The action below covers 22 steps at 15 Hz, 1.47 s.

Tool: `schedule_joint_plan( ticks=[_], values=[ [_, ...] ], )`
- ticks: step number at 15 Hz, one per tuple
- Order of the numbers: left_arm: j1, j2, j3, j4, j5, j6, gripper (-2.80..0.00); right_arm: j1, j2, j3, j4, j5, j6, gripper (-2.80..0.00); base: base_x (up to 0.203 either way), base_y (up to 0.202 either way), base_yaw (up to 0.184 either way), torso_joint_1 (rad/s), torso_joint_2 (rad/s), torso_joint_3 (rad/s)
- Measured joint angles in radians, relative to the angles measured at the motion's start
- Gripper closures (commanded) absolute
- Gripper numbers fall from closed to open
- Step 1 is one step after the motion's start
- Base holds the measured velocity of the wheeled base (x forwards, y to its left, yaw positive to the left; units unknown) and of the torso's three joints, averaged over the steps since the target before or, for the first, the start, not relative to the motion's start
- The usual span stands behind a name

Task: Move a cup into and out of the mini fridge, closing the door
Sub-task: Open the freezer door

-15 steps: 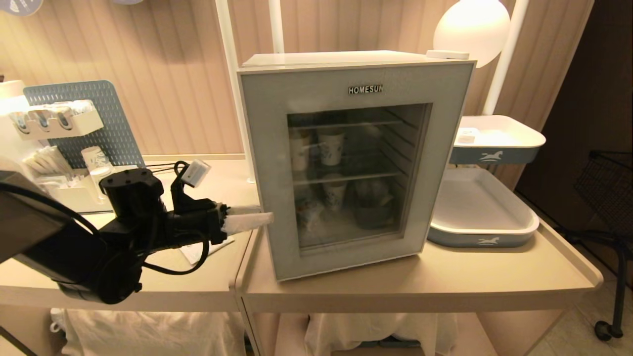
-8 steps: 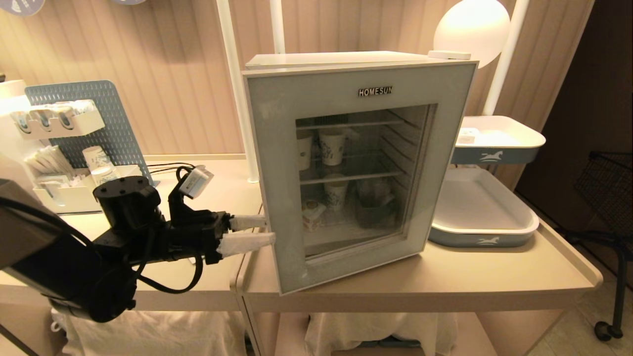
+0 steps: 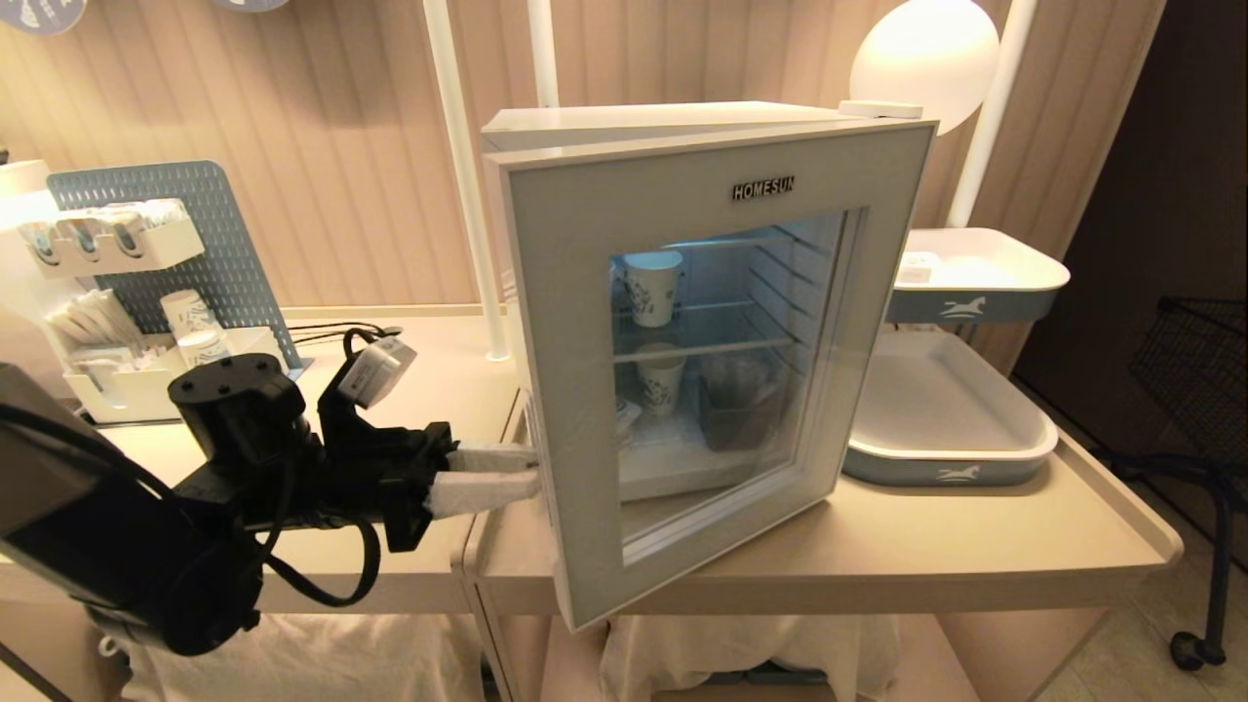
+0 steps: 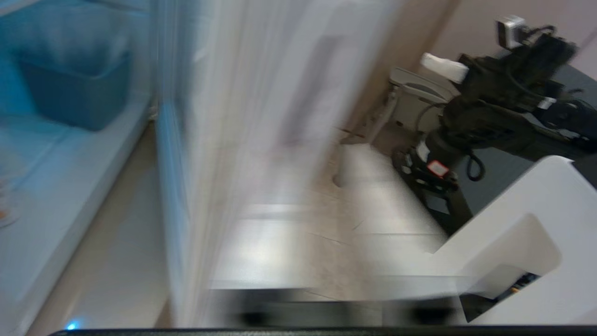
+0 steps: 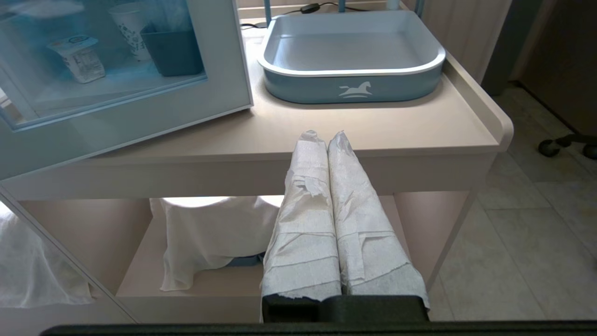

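My left gripper is pulling the glass door point(image 3: 714, 363), which hangs partly open across the mini fridge's shelves. The gripper should stop pulling and push the door wide open from its inner edge point(image 3: 528, 404).
The white mini fridge point(image 3: 663, 115) stands on the table, and its grey-blue glass door point(image 3: 585, 341) hangs partly open, with the free edge swung toward me. My left gripper point(image 3: 534, 470) reaches in level from the left and has its wrapped fingertips just beside that free edge, with the door not between them. The left wrist view is smeared by motion. The cup point(image 5: 77, 58), a small white pot with a printed label, sits on the fridge floor behind the glass. My right gripper point(image 5: 326, 135) is parked low in front of the table edge, shut and empty.
Blue-patterned paper cups point(image 3: 651, 286) and a dark bin point(image 3: 736, 409) stand on the fridge shelves. Two blue-and-white trays point(image 3: 936, 409) sit to the fridge's right. A pegboard organiser point(image 3: 195, 234) is at the back left, and a white post point(image 3: 458, 175) rises beside the fridge.
The door has swung further open toward me. My left gripper has followed its free edge toward me, and its fingers are slightly apart beside that edge.
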Motion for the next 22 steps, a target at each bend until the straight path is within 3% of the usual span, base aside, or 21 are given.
schedule_joint_plan(
  ticks=[6,11,14,16,22],
  values=[
    [0.091,0.101,-0.075,0.006,-0.001,-0.001,0.00,0.000,0.000,0.000,0.000,0.000,0.000,0.00,0.000,0.000,0.000,0.000,0.00,0.000],
    [0.105,0.182,-0.139,0.023,0.029,-0.028,0.00,0.000,0.000,0.000,0.000,0.000,0.000,0.00,0.000,0.000,0.000,0.000,0.00,0.000],
    [0.044,0.191,-0.151,0.057,0.136,-0.082,0.00,0.000,0.000,0.000,0.000,0.000,0.001,0.00,0.000,0.000,0.000,0.000,0.00,0.000],
    [0.002,0.177,-0.150,0.090,0.200,-0.084,0.00,0.000,0.000,0.000,0.000,0.000,0.001,0.00,0.000,0.000,0.000,0.000,0.00,0.000],
    [-0.102,0.057,-0.074,0.105,0.211,-0.083,0.00,0.000,0.000,0.000,0.000,0.000,0.001,0.00,0.000,0.000,0.000,0.000,0.00,0.000]
  ],
)
